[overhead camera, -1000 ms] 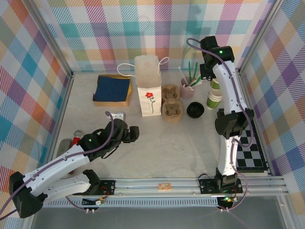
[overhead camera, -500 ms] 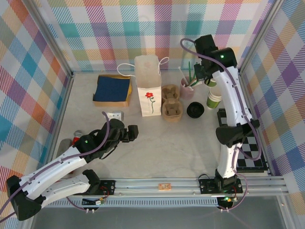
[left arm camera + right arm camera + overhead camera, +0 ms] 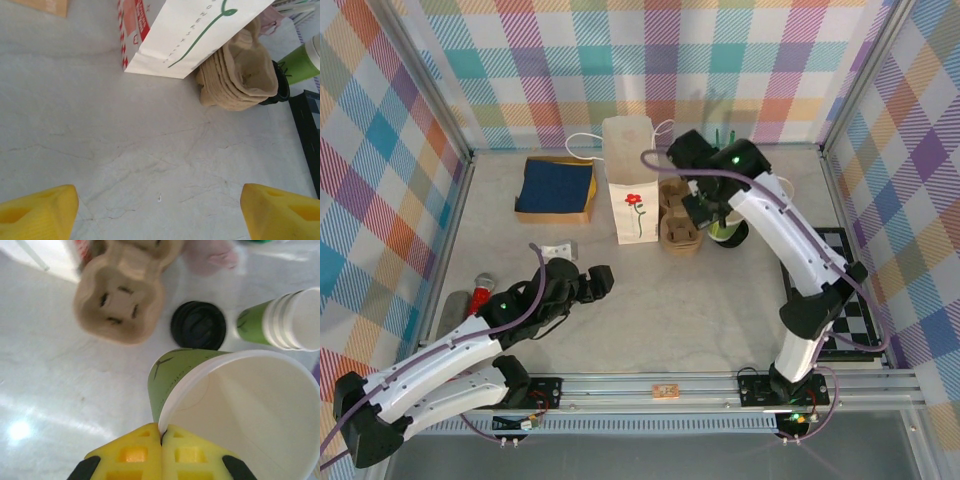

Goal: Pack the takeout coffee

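I continue to carry the green cup with my right gripper to the clear table in front of the cup carriers until it stands. The cup hangs by its rim (image 3: 260, 354) with its opening up.
My right gripper (image 3: 161, 432) is shut on the white rim of a lidless green paper cup (image 3: 210, 390), which hangs tilted over the table. A round black lid (image 3: 198, 325) lies flat just beyond that cup. In the top view the right gripper (image 3: 708, 212) holds the cup (image 3: 724, 233) beside the cardboard cup carriers (image 3: 678, 218). The takeout coffee, a cup with its lid on, is not yet put together. My left gripper (image 3: 159, 215) is open over bare table, its yellow fingertips (image 3: 35, 210) far apart, some way in front of the white paper bag (image 3: 200, 30).
The paper bag (image 3: 630, 180) stands upright at the back middle. A stack of green cups (image 3: 285, 320) and a pink pot (image 3: 210, 255) stand behind the lid. A box of blue napkins (image 3: 557, 187) sits back left. A checkered board (image 3: 840, 300) lies right.
The right arm has swung left and down from the cup stack, carrying one lidless cup to the spot by the black lid and carriers. The left arm has hardly moved.
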